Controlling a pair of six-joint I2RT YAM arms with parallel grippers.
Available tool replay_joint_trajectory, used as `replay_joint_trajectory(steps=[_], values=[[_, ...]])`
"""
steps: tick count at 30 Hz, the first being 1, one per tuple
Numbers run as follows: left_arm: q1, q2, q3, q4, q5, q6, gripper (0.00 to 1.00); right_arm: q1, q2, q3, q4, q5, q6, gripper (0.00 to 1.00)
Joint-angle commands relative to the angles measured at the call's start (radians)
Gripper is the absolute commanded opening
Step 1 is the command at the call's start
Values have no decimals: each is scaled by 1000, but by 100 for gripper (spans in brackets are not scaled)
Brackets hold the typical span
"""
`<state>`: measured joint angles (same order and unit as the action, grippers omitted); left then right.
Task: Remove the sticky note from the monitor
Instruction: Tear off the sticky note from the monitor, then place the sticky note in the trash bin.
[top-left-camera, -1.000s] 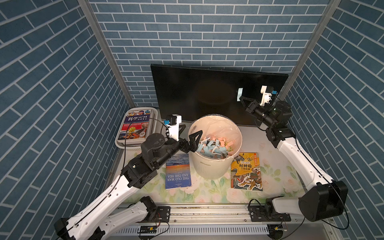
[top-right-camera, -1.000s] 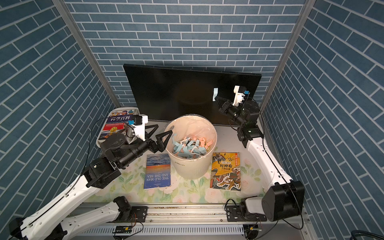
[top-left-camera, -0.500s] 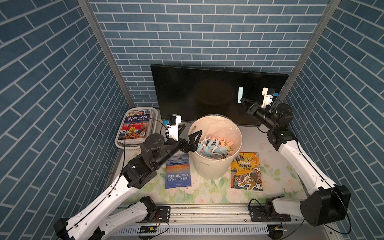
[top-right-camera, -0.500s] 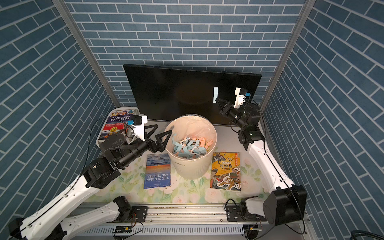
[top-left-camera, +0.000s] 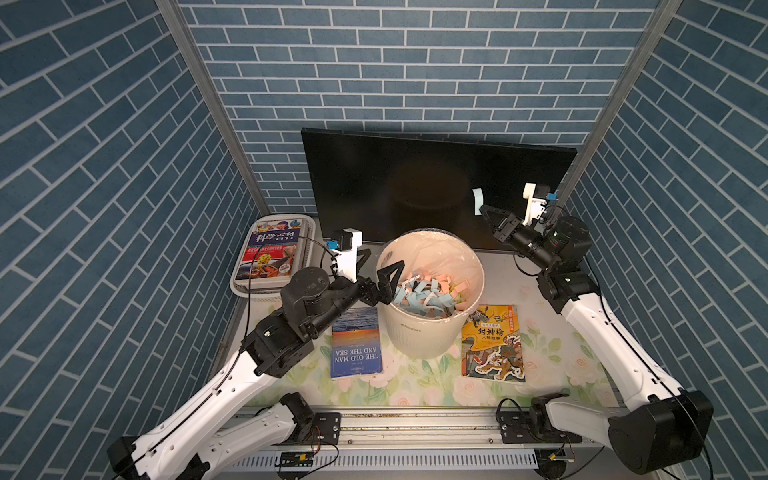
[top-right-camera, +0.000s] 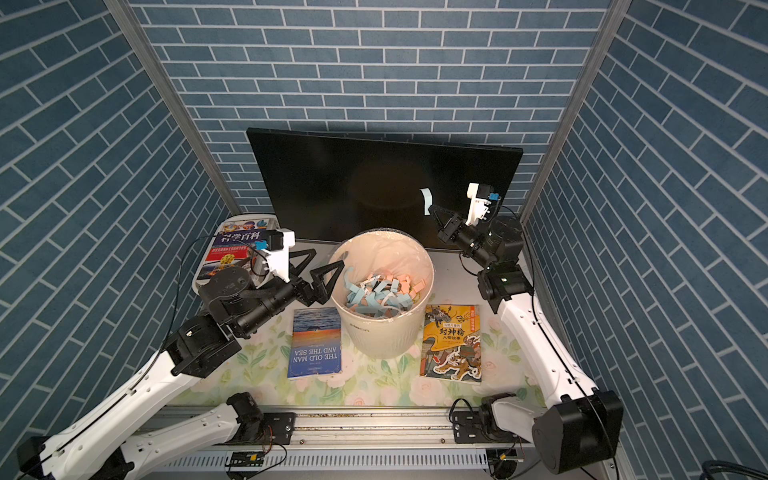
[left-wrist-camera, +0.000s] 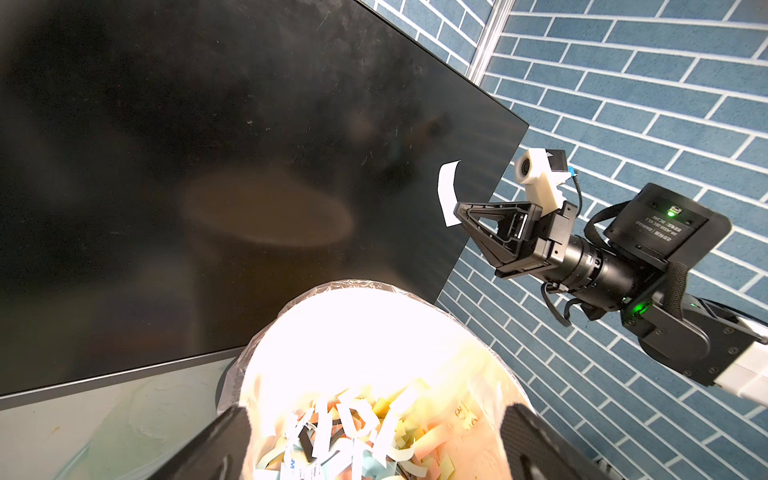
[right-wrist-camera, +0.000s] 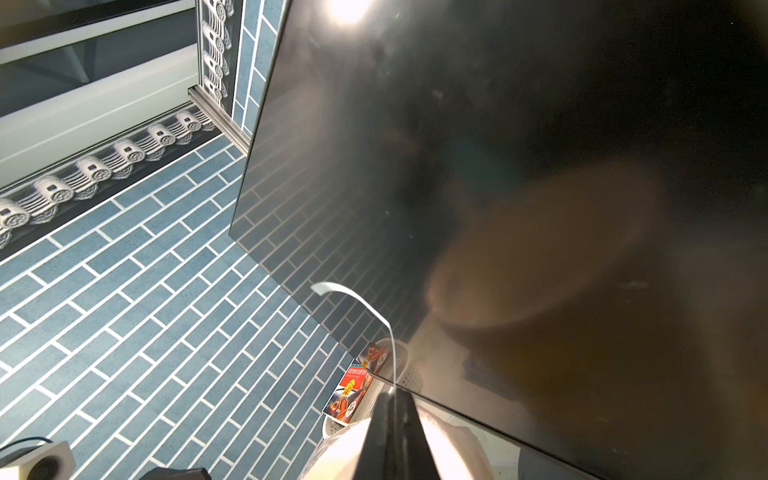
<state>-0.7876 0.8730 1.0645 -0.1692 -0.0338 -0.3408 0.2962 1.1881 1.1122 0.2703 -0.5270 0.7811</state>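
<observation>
The sticky note's loose end (top-left-camera: 477, 194) is clear of the monitor's screen, so my right gripper should keep going to the bin's opening (top-left-camera: 432, 262) and let go of the sticky note inside.
The monitor (top-left-camera: 395, 187) (top-right-camera: 340, 183) stands at the back, its black screen filling much of both wrist views (left-wrist-camera: 208, 166) (right-wrist-camera: 540, 166). The sticky note (top-left-camera: 478, 201) (top-right-camera: 426, 200) (left-wrist-camera: 448, 191) (right-wrist-camera: 361, 303) is a pale blue strip near the screen's right side. It curls upward from my right gripper (top-left-camera: 484, 209) (top-right-camera: 432, 208) (left-wrist-camera: 457, 206) (right-wrist-camera: 392, 395), which is shut on its lower end. The strip's free end bends away from the glass. My left gripper (top-left-camera: 380, 264) (top-right-camera: 326, 259) (left-wrist-camera: 374, 449) is open and empty at the left rim of the white bin (top-left-camera: 415, 336) (top-right-camera: 382, 336).
The bin holds several blue, pink and yellow paper strips. A blue book (top-left-camera: 356, 343) lies left of it and a yellow book (top-left-camera: 494, 343) right of it. A white basket (top-left-camera: 245, 289) with a book stands at the back left, beside the monitor.
My right gripper has drawn back slightly from the screen, with the note still in its jaws. The left arm has not moved.
</observation>
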Motion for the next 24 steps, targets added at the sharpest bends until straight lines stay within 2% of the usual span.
replay_joint_trajectory(steps=[1,7,14,24], values=[[5,-14,-10,-9,-6,6,100,34,-47,-2,-75,9,-109,0],[5,-15,-11,-6,-5,3,100,109,-74,7,-191,48,-212,0],[5,-23,-23,1,-2,-3,100,248,-69,38,-345,149,-351,0],[5,-28,-29,2,-2,-10,100,412,-36,52,-459,305,-451,0]])
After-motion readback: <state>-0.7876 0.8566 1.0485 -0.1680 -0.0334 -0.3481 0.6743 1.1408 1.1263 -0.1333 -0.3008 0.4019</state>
